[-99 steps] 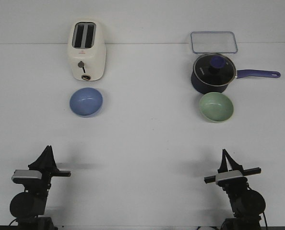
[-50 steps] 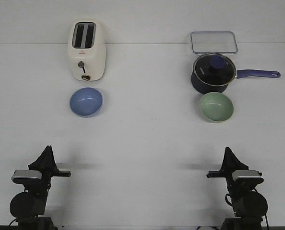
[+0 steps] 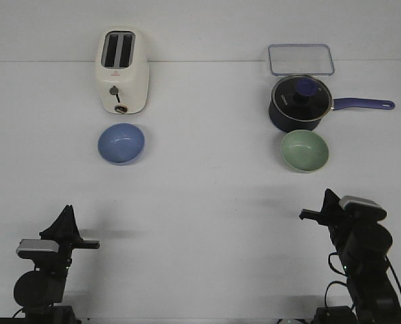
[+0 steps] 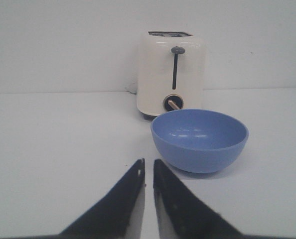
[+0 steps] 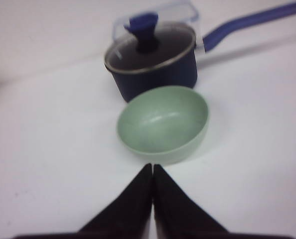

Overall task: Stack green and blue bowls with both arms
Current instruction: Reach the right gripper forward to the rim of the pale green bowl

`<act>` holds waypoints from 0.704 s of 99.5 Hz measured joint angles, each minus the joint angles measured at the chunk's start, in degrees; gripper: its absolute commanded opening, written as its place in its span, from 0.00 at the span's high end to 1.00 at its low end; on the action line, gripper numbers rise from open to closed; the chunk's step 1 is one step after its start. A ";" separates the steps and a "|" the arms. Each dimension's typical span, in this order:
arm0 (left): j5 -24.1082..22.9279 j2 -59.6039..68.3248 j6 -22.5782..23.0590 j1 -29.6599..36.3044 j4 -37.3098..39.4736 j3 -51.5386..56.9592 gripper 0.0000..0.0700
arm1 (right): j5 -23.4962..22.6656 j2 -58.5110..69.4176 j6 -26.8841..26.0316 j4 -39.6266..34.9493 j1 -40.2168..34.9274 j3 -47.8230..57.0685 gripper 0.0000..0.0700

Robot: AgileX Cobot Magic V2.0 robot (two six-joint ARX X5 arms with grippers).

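The green bowl's rim [image 3: 320, 162] facing my right gripper is clear of the navy saucepan. I keep reaching for that rim [image 3: 325, 156] until my fingers are on both sides of it.
The blue bowl [image 3: 121, 144] sits upright on the white table in front of the toaster; it also shows in the left wrist view [image 4: 200, 139]. The green bowl [image 3: 305, 150] sits just in front of the navy saucepan; it also shows in the right wrist view [image 5: 164, 123]. My left gripper [image 3: 67, 209] is low at the near left, shut and empty, well short of the blue bowl; its tips [image 4: 148, 162] stand almost together. My right gripper [image 3: 329, 197] is raised at the near right, shut and empty, short of the green bowl [image 5: 152, 167].
A cream toaster [image 3: 121, 69] stands behind the blue bowl. A navy saucepan [image 3: 300, 102] with a glass lid and long handle stands behind the green bowl. A clear lidded container [image 3: 300, 59] lies at the back right.
My right arm has risen and swung toward the green bowl, its wrist turning. The left arm and both bowls have not moved.
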State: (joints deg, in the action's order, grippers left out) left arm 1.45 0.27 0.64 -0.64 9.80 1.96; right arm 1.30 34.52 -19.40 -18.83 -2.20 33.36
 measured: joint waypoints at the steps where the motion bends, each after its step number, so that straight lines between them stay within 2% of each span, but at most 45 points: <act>1: 0.00 0.00 0.00 0.00 0.00 0.00 0.98 | 0.02 0.92 0.13 -0.28 0.00 0.66 0.72; 8: 0.00 0.00 0.00 0.00 0.00 0.00 0.98 | 0.04 7.34 1.40 -2.23 0.00 5.14 0.56; 29: 0.00 0.00 0.00 0.00 0.00 0.00 0.98 | 0.02 24.92 5.07 -3.98 2.51 16.48 0.30; 70: 0.00 0.00 0.00 0.00 0.00 0.00 0.98 | -1.51 53.86 9.46 -6.58 9.92 34.47 0.30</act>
State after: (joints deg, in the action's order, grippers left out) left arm 1.45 0.27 0.64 -0.64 9.80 1.96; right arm -0.21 88.38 -9.93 -25.41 7.73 67.83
